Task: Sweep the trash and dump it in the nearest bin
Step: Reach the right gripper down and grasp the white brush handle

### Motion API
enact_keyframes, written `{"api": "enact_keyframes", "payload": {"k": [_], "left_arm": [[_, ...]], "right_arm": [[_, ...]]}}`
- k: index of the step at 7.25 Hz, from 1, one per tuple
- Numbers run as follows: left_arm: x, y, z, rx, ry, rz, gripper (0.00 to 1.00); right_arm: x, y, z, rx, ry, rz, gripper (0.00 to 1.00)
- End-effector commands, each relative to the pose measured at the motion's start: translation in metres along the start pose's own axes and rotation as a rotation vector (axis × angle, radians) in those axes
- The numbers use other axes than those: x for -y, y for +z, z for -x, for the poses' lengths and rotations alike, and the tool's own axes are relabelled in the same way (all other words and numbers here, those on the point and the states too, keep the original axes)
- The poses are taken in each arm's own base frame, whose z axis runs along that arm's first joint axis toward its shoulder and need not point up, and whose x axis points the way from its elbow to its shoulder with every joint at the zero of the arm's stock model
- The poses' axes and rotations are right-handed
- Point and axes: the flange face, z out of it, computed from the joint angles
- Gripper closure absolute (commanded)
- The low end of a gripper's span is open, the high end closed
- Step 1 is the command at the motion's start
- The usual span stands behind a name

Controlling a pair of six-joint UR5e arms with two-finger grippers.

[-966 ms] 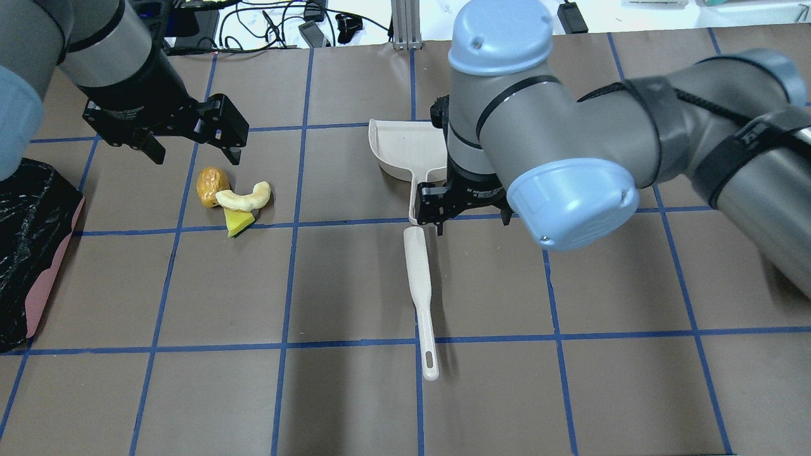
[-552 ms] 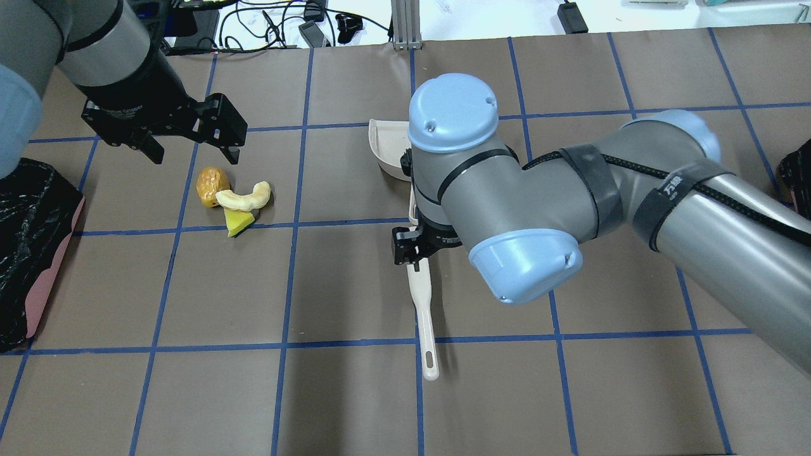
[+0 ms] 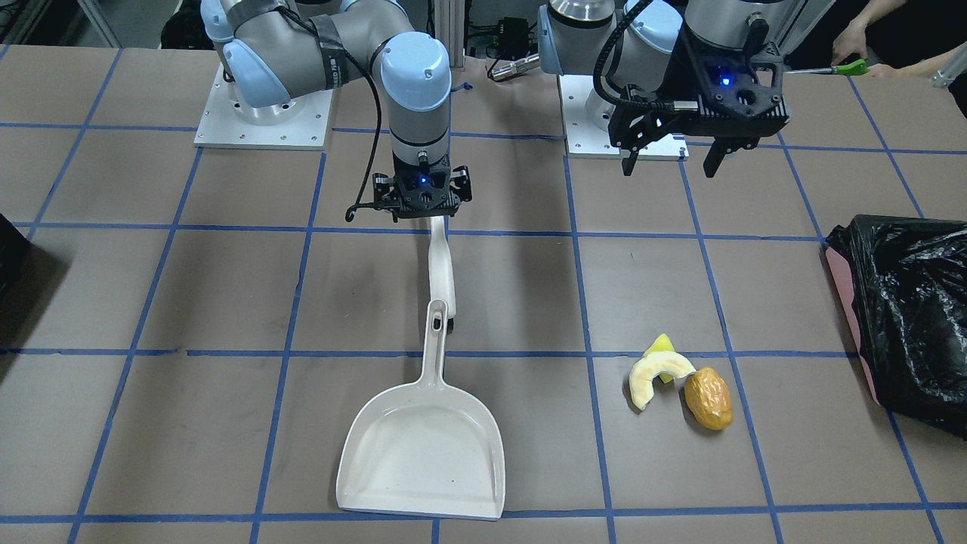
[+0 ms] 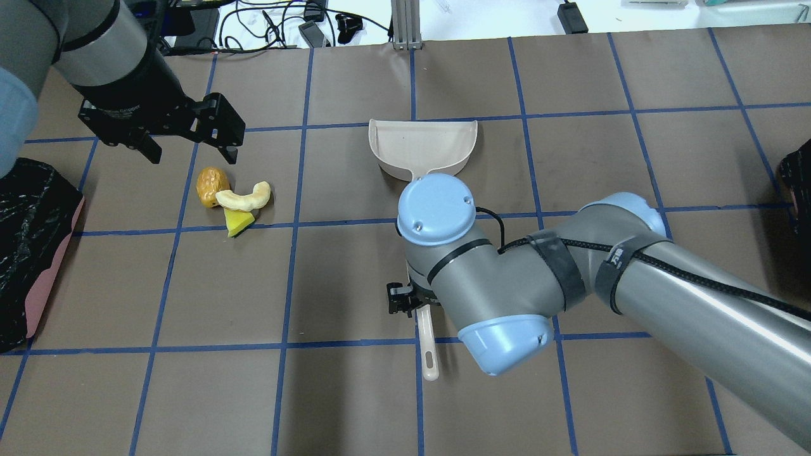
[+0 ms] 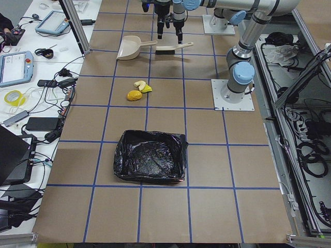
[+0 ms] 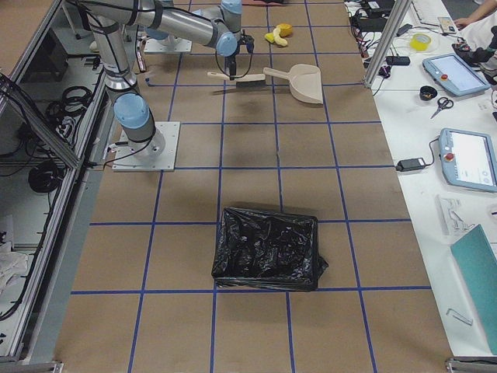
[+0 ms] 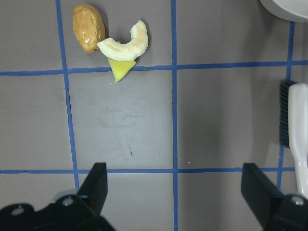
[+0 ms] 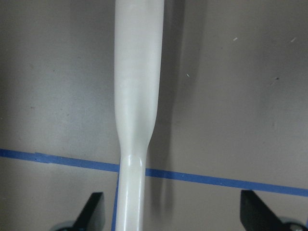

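Observation:
The white brush handle point(image 8: 137, 82) lies lengthwise between my right gripper's open fingers. I should keep centering over the handle's thin part point(image 8: 130, 204) until that part is in the middle, then close.
The trash lies together on the table: a pale banana-like slice point(image 4: 244, 197), a yellow chunk point(image 4: 238, 223) and a brown-orange lump point(image 4: 210, 185). My left gripper point(image 4: 187, 142) hangs open and empty high up on the robot's side of it, and its wrist view shows the slice point(image 7: 125, 44) ahead of the fingers. The bin point(image 4: 31, 253), pink-sided with a black bag, stands at the left edge. My right gripper point(image 8: 173, 216) is open, low over the white brush handle point(image 8: 137, 96), which runs between its fingers. The white dustpan point(image 4: 421, 149) lies beyond the brush point(image 4: 429, 345).
A second black-lined bin point(image 4: 795, 171) shows at the table's right edge. Both arm bases point(image 3: 261, 113) stand at the robot's side of the table. An operator's hand with a green tool point(image 3: 850, 66) is beyond the table corner.
My right arm has moved along the brush toward the robot's side, from the dustpan's handle to the brush handle, uncovering the dustpan. The left gripper has stayed almost in place.

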Motion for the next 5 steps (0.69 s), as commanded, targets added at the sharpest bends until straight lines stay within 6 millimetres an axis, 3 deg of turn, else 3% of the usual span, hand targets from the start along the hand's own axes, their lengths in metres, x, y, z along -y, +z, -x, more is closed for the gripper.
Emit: {"api": "enact_keyframes", "payload": {"k": [1, 4, 5], "left_arm": [[0.001, 0.0, 0.001, 0.001, 0.0, -0.001, 0.0], [0.001, 0.0, 0.001, 0.001, -0.002, -0.001, 0.0], [0.005, 0.003, 0.003, -0.001, -0.004, 0.004, 0.0]], "right_arm": [[-0.006, 0.021, 0.008, -0.001, 0.044, -0.003, 0.0], [-0.018, 0.022, 0.018, -0.005, 0.023, 0.006, 0.0], [-0.022, 0.02, 0.021, -0.005, 0.015, 0.006, 0.05]]}}
